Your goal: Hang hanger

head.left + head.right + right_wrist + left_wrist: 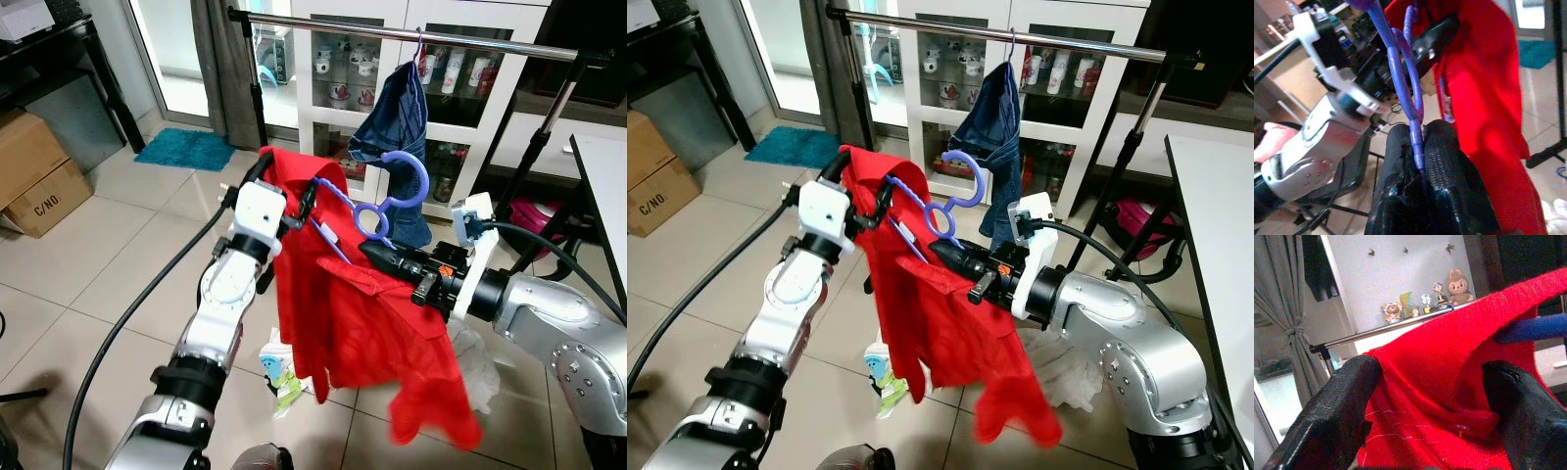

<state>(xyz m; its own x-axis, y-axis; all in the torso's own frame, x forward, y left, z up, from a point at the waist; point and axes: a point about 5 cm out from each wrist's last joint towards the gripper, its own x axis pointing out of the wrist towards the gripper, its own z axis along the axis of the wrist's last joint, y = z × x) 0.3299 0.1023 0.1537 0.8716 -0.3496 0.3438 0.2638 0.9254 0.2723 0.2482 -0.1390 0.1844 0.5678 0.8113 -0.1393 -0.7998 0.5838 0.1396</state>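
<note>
The shirt's shoulder [280,168] will spread into a wide open stretch of cloth when I pull it, because the shirt's red edge hangs loosely open around the purple hanger's arm [333,191].
A red shirt [362,333] hangs on a purple plastic hanger [377,215] whose hook [409,174] points up toward the metal clothes rail [392,33]. My right gripper [377,253] is shut on the hanger's neck, just below its loop; the right wrist view shows the purple stem [1415,142] pinched between the pads. My left gripper [284,191] is at the shirt's left shoulder, open, with one finger [1332,406] on each side of the bunched red cloth [1440,382]. The hook is below and in front of the rail.
A blue denim garment [397,122] hangs on the rail, right behind the hook. Behind stands a glass cabinet [333,78] with mugs. The rack's slanted leg [534,147] and a white table edge [602,196] are at right. Cardboard boxes [39,176] sit at left.
</note>
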